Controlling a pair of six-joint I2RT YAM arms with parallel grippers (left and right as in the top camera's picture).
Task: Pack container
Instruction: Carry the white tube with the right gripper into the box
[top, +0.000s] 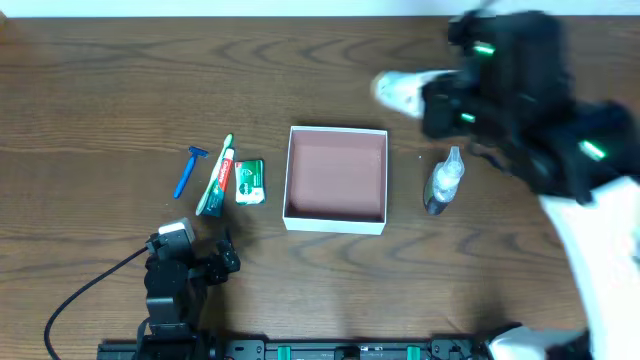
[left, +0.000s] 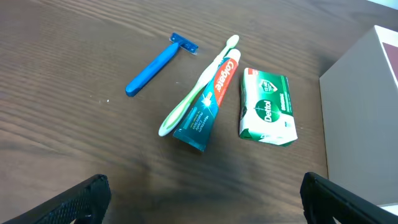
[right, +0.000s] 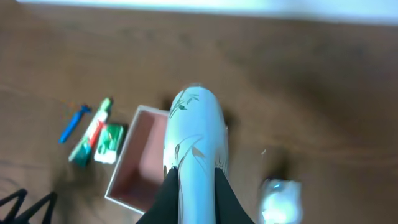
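Observation:
The white tube's loose end (top: 388, 91) leads toward the empty container, so the robot's right gripper should go on lowering the tube until it stands inside the container, on the side (top: 370, 160) nearest the bottle.
The container (top: 336, 222), a shallow square box with white walls and a reddish-brown floor, sits mid-table with nothing inside; it also shows in the right wrist view (right: 122, 180) and at the edge of the left wrist view (left: 367, 74). My right gripper (top: 425, 95) is raised above the table, blurred, shut on a white tube (top: 400, 90) with a leaf print (right: 193, 134). My left gripper (left: 202, 199) is open and empty, low near the table's front left (top: 215, 262).
Left of the container lie a blue razor (top: 188, 170), a green toothbrush (top: 217, 170) beside a toothpaste tube (top: 218, 182), and a green soap pack (top: 250, 181). A small clear bottle (top: 444, 180) lies right of the container.

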